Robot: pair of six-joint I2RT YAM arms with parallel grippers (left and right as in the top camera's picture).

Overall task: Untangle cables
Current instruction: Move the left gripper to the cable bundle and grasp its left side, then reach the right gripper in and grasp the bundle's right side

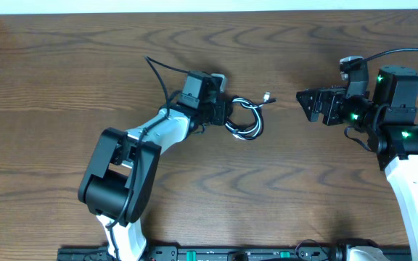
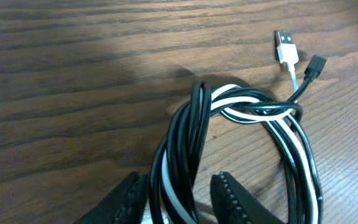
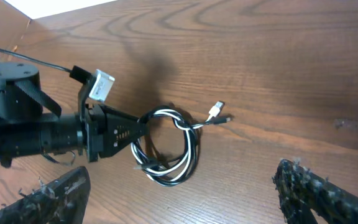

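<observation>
I should hold the coil up with my left gripper while my right gripper works at the wrap [image 1: 256,106], as the plug ends wrap [image 2: 281,112] around the coil opposite my left gripper.
The cables [image 1: 245,122] are a small coil of one white and several black wires, twisted together on the wooden table. In the left wrist view the coil [image 2: 247,112] crosses over itself, with a white USB plug [image 2: 284,46] and a black plug [image 2: 316,64] lying loose beyond it. My left gripper [image 1: 227,112] is open with its jaws [image 2: 176,183] on either side of the coil's left strands; the right jaw stands apart from them. My right gripper [image 1: 305,101] is wide open and empty, to the right of the coil [image 3: 166,146], jaws [image 3: 179,180] above bare table.
The wooden table [image 1: 64,72] extends all around the coil. The left arm's thick black wire [image 1: 158,69] arcs behind its wrist. The table's far edge meets a white surface [image 3: 55,7] at the back.
</observation>
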